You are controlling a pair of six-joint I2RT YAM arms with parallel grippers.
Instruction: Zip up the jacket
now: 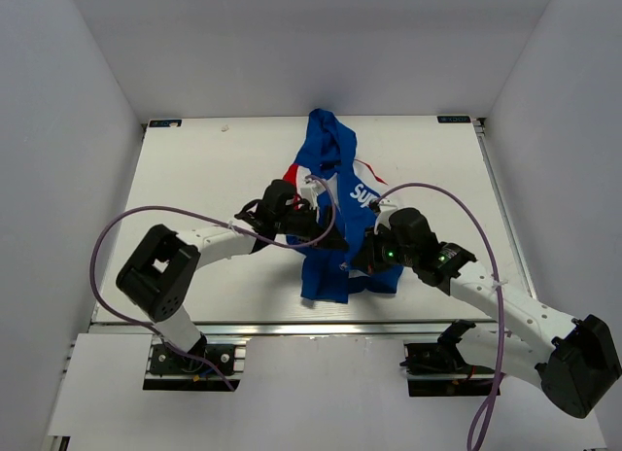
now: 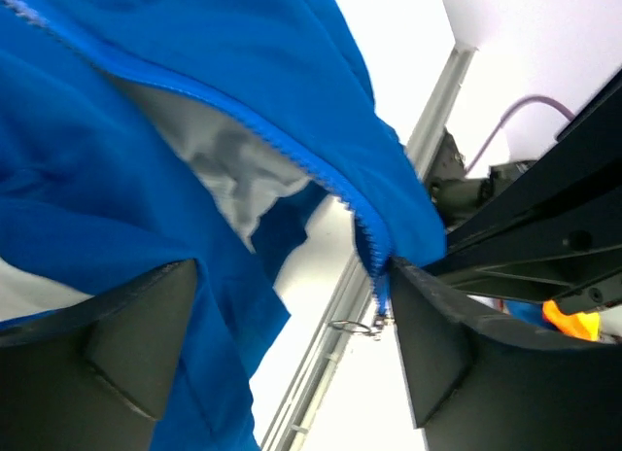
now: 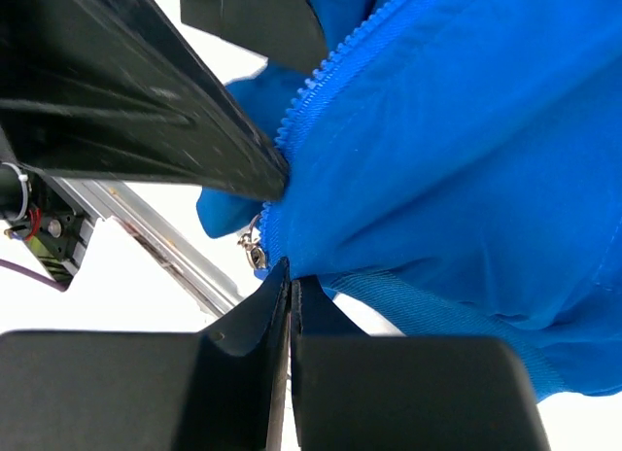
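I expect the jacket's front panel [image 1: 325, 276] to open out wide when I pull it aside, because white lining [image 2: 216, 145] shows in the gap beside the loose zipper edge.
The royal-blue jacket [image 1: 330, 169] lies mid-table, hood toward the back, with white lettering on the chest and its lower front lifted between the arms. My right gripper [image 1: 362, 261] is shut on the jacket's bottom edge; in the right wrist view [image 3: 291, 273] its fingertips pinch blue fabric [image 3: 466, 159] just beside the metal zipper slider [image 3: 255, 252]. My left gripper [image 1: 326, 235] is open, its fingers wide apart [image 2: 292, 276]. The open zipper and white lining [image 2: 233, 169] hang above them. The slider with its ring pull [image 2: 375, 324] dangles by the right finger [image 2: 466, 354].
An aluminium rail [image 1: 292, 327] runs along the table's near edge, and also shows in the left wrist view [image 2: 326, 373]. White walls enclose the table on three sides. Purple cables [image 1: 107, 247] loop over both arms. The right arm [image 2: 544, 247] is close beside the left gripper.
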